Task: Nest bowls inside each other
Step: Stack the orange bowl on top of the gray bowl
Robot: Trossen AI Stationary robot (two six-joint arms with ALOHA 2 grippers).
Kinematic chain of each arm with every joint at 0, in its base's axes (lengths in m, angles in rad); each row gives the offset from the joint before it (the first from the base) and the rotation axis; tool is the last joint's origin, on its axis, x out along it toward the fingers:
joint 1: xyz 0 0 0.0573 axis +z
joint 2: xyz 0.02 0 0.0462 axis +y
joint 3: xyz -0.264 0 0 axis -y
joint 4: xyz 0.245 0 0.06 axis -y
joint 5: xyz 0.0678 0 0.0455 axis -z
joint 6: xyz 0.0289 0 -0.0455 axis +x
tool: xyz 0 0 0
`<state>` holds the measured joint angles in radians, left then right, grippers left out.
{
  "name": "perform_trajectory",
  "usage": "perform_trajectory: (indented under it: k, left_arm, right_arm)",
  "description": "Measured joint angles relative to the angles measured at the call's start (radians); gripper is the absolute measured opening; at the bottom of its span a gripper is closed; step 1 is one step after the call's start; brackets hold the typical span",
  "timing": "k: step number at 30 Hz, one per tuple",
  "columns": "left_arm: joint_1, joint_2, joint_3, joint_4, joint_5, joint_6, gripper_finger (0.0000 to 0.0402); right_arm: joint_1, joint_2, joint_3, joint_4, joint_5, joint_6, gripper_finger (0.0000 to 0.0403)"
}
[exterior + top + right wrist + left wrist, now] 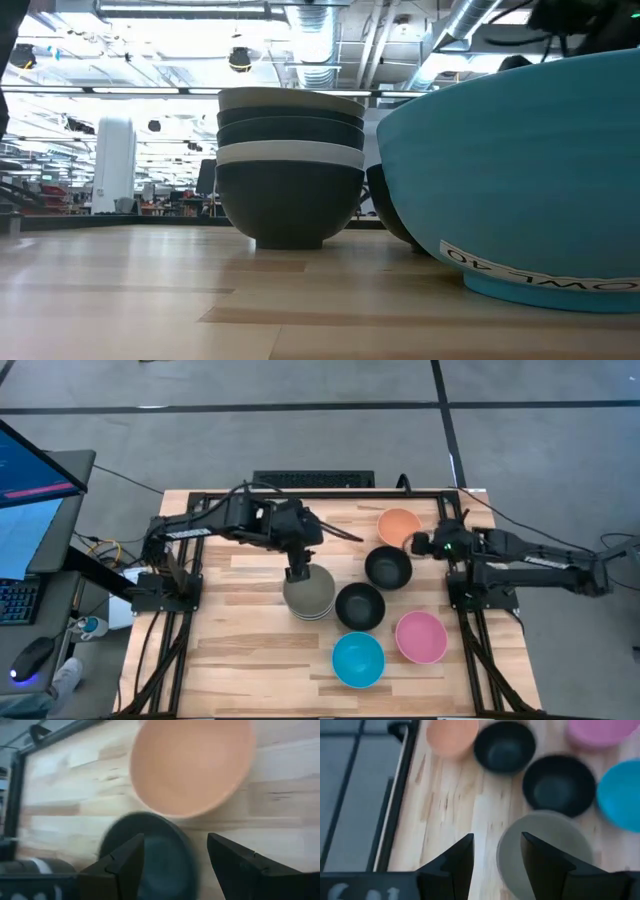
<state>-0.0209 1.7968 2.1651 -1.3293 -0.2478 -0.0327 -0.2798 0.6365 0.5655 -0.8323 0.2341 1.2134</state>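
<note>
The far black bowl is crowding the orange bowl's near rim (395,546). Next, I move my right gripper back toward the rail and pinch the orange bowl's clear rim.
A stack of nested bowls (308,596) stands at mid-table on its black bottom bowl (290,205), with a grey-olive bowl (545,847) on top. My left gripper (297,572) hangs open above the stack's far rim, with nothing between its fingers (497,855). Single bowls rest on their bases: two black (387,567) (360,606), an orange (400,527), a pink (421,637) and a blue (358,659). My right gripper (418,543) is open over the gap between the orange bowl (192,765) and the far black bowl (150,855), touching neither.
Black frame rails (455,510) run along the table's far, left and right edges. A keyboard (313,479) lies beyond the far edge and a monitor (30,480) stands off to the left. Bare wood (240,660) shows at the near left.
</note>
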Motion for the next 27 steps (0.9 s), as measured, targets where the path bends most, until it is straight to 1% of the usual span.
perform_trajectory:
  k: [3, 5, 8, 10, 12, 14, 16, 20, 23, 25, 27]
  left_arm:
    - [0.009, -0.045, -0.015, 0.076, 0.001, 0.018, 0.0153]
    - [0.026, -0.083, -0.057, 0.162, 0.018, 0.05, 0.0153]
    - [0.065, -0.162, -0.179, 0.36, 0.125, 0.081, 0.0153]
    - [0.096, -0.236, -0.303, 0.53, 0.205, 0.099, 0.0153]
    - [0.128, -0.313, -0.455, 0.728, 0.265, 0.093, 0.0153]
    - [0.167, -0.393, -0.632, 0.925, 0.323, 0.047, 0.0153]
    - [0.199, -0.47, -0.798, 1.085, 0.357, -0.006, 0.0153]
    - [0.251, -0.642, -1.08, 1.325, 0.363, -0.075, 0.0153]
    - [0.283, -0.781, -1.243, 1.405, 0.314, -0.096, 0.0153]
    - [0.301, -0.878, -1.327, 1.418, 0.277, -0.101, 0.0153]
    - [0.317, -0.971, -1.4, 1.425, 0.249, -0.102, 0.0153]
  right_arm:
    - [-0.089, 0.041, 0.0, 0.136, -0.099, -0.043, 0.024]
    - [-0.117, 0.059, 0.0, 0.219, -0.139, -0.058, 0.024]
    - [-0.129, 0.063, 0.002, 0.325, -0.158, -0.065, 0.024]
    - [-0.129, 0.059, 0.011, 0.362, -0.159, -0.089, 0.024]
    - [-0.131, 0.051, 0.028, 0.383, -0.156, -0.105, 0.024]
    - [-0.143, 0.039, 0.044, 0.387, -0.156, -0.115, 0.024]
    - [-0.157, 0.022, 0.056, 0.397, -0.155, -0.123, 0.024]
    - [-0.185, -0.006, 0.067, 0.441, -0.155, -0.17, 0.024]
    - [-0.214, -0.013, 0.072, 0.424, -0.148, -0.181, 0.024]
    - [-0.243, -0.011, 0.073, 0.318, -0.135, -0.138, 0.024]
    - [-0.285, -0.005, 0.07, 0.161, -0.117, -0.082, 0.024]
